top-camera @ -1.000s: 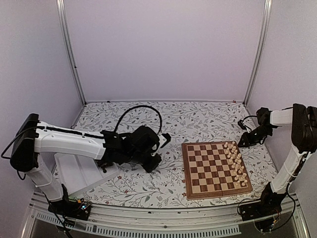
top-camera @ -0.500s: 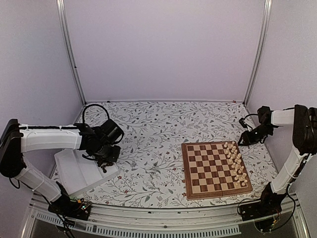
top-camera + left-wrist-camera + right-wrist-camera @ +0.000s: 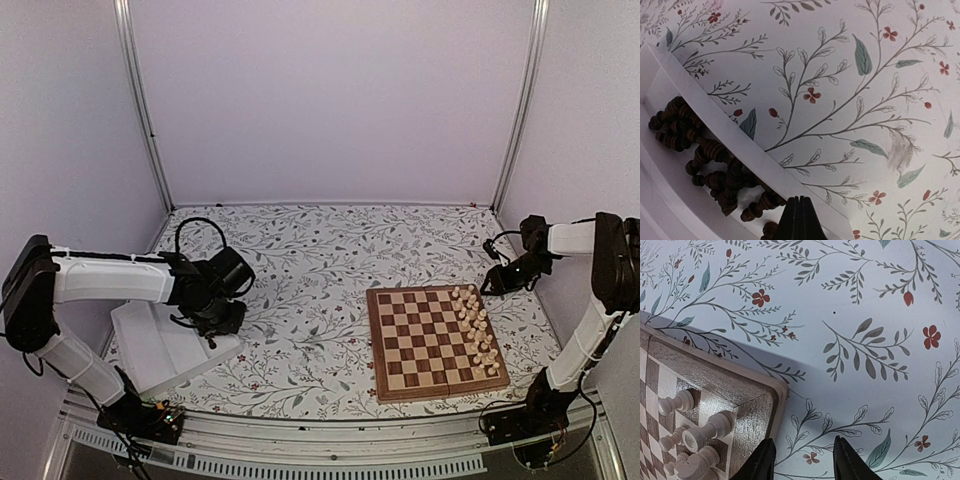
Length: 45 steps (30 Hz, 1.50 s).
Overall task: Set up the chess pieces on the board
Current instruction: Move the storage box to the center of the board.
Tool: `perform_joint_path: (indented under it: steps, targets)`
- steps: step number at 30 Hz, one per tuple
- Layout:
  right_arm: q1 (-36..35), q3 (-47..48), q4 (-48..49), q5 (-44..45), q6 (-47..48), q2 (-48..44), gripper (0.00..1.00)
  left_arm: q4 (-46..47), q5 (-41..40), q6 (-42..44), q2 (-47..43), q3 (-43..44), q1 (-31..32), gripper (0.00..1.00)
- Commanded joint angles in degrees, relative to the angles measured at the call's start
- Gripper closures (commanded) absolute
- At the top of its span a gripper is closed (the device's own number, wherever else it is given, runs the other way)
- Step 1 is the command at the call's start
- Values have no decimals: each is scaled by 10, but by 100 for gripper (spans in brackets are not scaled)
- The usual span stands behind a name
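Observation:
The white tray (image 3: 162,345) of dark chess pieces is a long way from the board, so the robot's left gripper should bring the tray nearer to the board before it takes a piece.
The board (image 3: 425,345) lies right of centre, with cream chess pieces (image 3: 476,326) filling its two right-hand columns. Dark chess pieces (image 3: 715,152) lie heaped in the white tray (image 3: 732,137). My left gripper (image 3: 799,201) is shut with nothing between its fingers, hovering over the tray's rim beside the dark pile; the top view shows this left gripper (image 3: 222,320) at the tray's (image 3: 150,352) far corner. My right gripper (image 3: 802,449) is open and empty above the cloth, just off the board's corner (image 3: 757,407) and near the cream pieces (image 3: 710,429). From above, the right gripper (image 3: 495,284) sits to the right of the board's far corner.
A floral cloth (image 3: 330,250) covers the table. White walls and metal posts (image 3: 140,100) close in the back and sides. The right arm's upright link (image 3: 585,340) stands close to the board's right edge.
The left arm has swung back from the middle of the table to the tray, and its gripper has shut. The right gripper has stayed still beside the board's far corner.

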<state>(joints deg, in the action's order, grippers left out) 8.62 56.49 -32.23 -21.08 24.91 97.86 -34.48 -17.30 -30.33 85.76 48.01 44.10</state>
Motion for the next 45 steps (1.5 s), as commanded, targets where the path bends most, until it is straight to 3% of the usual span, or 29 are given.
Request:
perform_joint_path:
  steps: [1,7,20,32,45]
  targets:
    - [0,-8,7,7,5,-16,57,-35,-16,-12,-24,22,21,100]
    - [0,-9,6,6,6,-16,57,-84,-71,-56,-72,-8,0,100]
    - [-1,-11,7,9,13,-9,54,15,57,-4,-12,-24,27,100]
    - [0,-17,5,3,16,-3,51,78,84,66,124,91,82,100]
    - [1,-18,2,2,19,7,47,110,169,130,258,222,173,100]
